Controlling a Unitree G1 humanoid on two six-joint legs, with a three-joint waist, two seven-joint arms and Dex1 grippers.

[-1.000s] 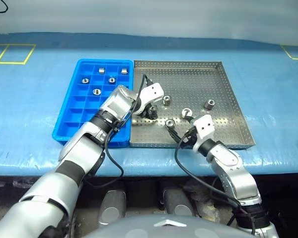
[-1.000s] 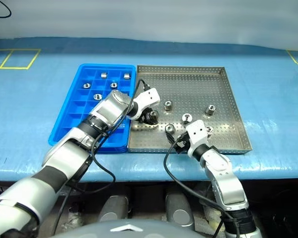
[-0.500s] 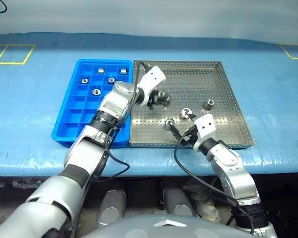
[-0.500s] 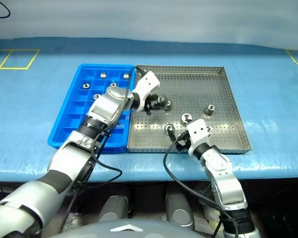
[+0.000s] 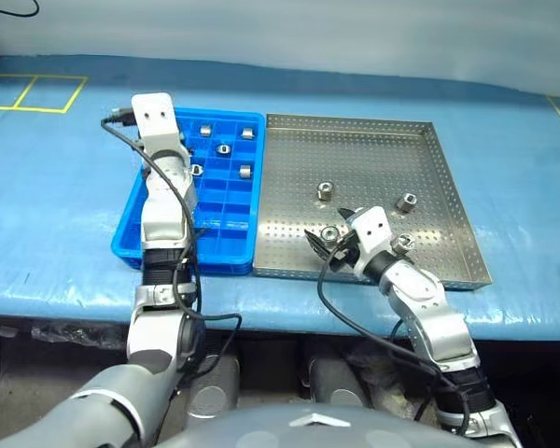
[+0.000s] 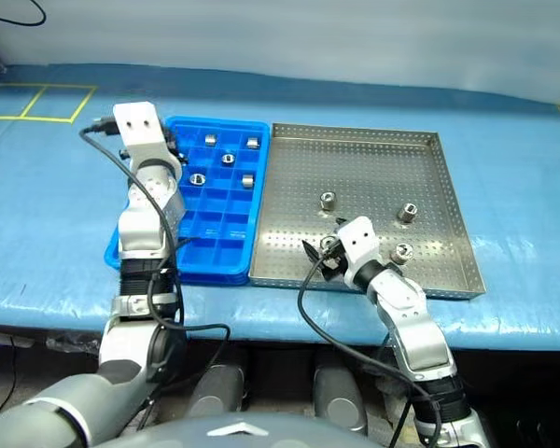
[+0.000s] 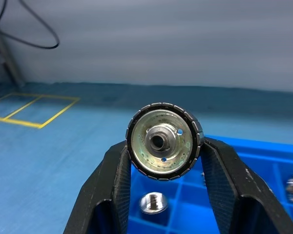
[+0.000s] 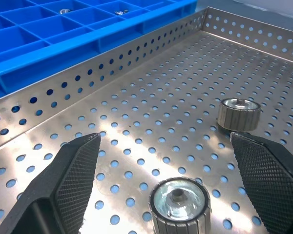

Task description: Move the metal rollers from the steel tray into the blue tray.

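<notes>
My left gripper keeps moving down until it lets go inside, because the held roller is in line with the blue tray's edge column and clear of the roller lying there.
My left gripper is shut on a metal roller, holding it level above the far left part of the blue tray. Several rollers lie in that tray's far compartments, one of them near the middle. Right of it sits the steel tray, with several rollers on its perforated base. My right gripper rests low near the steel tray's front edge. It is open, with one roller lying between its fingers and another roller just beyond.
The two trays sit side by side on a blue table covering. Yellow tape squares mark the far left corner. The table's front edge runs just below both trays.
My left gripper has lifted a roller out of the steel tray and swung it left and up over the blue tray. The right gripper has shifted a little to the left. The camera view has shifted.
</notes>
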